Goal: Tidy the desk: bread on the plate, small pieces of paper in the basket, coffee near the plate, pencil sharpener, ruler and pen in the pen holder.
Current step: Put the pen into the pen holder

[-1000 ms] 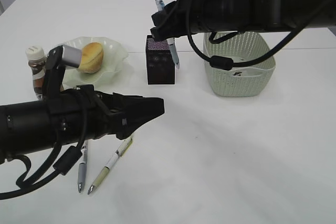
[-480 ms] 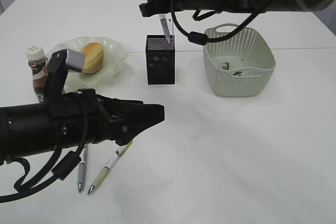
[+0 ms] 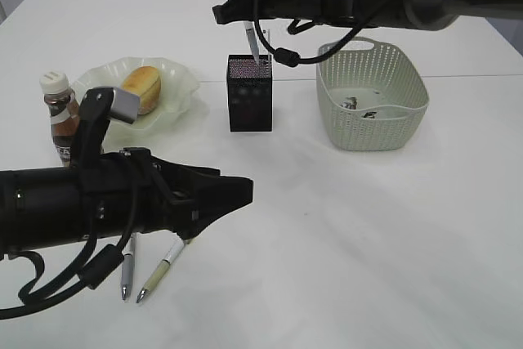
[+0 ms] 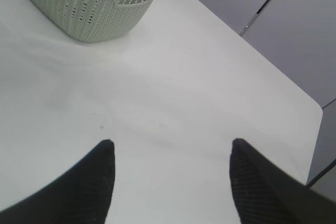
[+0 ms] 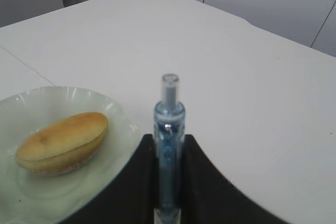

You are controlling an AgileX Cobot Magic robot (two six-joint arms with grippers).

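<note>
The blue pen's tip (image 3: 256, 56) points into the black pen holder's open top (image 3: 247, 66), so the robot's right gripper should keep lowering the pen and let go of it inside.
My right gripper (image 3: 245, 6) is shut on a blue pen (image 5: 168, 145) and holds it upright, tip down, just above the open top of the black pen holder (image 3: 249, 93); the pen's tip (image 3: 254, 45) shows in the exterior view. The bread (image 3: 141, 87) lies on the pale green plate (image 3: 176, 79), also in the right wrist view (image 5: 63, 141). The coffee bottle (image 3: 59, 112) stands left of the plate. Two pens (image 3: 159, 271) lie on the table under my left arm. My left gripper (image 4: 170, 150) is open and empty above bare table. The basket (image 3: 372, 100) holds small paper pieces.
The basket also shows at the top left of the left wrist view (image 4: 89, 3). The table's far edge (image 4: 294, 85) runs behind it. My left arm (image 3: 98, 198) lies low across the front left.
My right gripper carried the blue pen back and slightly left, from beside the pen holder to over its opening, and kept it nearly upright. My left arm shifted only slightly.
</note>
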